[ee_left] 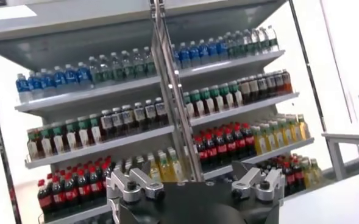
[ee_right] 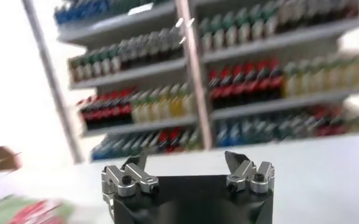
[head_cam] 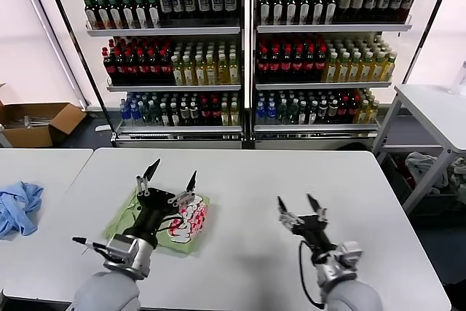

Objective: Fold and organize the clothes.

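Observation:
I should pull the folded polo shirt point(head_cam: 127, 216) by the logo edge point(head_cam: 202, 218) toward the middle with my right gripper, because it lies too far to one end of the table.
The light green polo shirt point(head_cam: 191, 223) lies folded into a small packet on the white table point(head_cam: 240, 172), its red-and-white checkered logo facing up. My left gripper point(head_cam: 172, 173) is open and empty, raised above the packet with its fingers pointing up towards the shelves. My right gripper point(head_cam: 298, 202) is open and empty, raised over bare table to the right of the shirt. In the right wrist view a blurred corner of the shirt point(ee_right: 21, 210) shows at the frame's edge. The left wrist view shows shelves and parts of two white tables past the finger bases.
A crumpled light-blue cloth point(head_cam: 17, 205) lies on the neighbouring table at the left. Shelves of drink bottles point(head_cam: 240, 49) stand behind the table. A cardboard box point(head_cam: 36, 121) sits on the floor at the far left. Another white table point(head_cam: 437, 107) stands at the right.

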{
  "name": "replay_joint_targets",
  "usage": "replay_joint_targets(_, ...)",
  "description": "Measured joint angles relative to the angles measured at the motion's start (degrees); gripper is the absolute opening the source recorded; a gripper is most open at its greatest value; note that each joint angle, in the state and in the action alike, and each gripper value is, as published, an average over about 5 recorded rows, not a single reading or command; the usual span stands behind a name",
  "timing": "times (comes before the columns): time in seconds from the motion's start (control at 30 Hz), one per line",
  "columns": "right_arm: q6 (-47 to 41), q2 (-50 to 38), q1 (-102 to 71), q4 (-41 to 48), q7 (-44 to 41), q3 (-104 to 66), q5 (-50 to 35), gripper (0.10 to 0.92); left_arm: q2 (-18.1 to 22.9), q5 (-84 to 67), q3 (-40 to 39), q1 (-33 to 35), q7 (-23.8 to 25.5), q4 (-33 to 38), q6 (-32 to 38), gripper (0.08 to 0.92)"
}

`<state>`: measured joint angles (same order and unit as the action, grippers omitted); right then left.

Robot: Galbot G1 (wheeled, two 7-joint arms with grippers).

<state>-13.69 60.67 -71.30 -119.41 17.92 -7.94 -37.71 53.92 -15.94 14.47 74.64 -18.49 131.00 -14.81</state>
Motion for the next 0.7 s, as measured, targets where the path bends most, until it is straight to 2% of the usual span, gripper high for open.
replay_joint_targets(0.3, -9.59, 5.40, 10.72, 5.63, 1.67, 13.16, -4.82, 0.823, 1.61, 1.28, 5.24, 7.70, 3.46, 2.28, 2.35, 0.823)
replay_joint_targets(0.7, -13.10, 9.84, 17.55, 12.00, 0.10, 18.08, -7.23, 0.823, 2.49, 1.97, 7.49, 11.36, 5.40, 2.54, 3.94, 0.823)
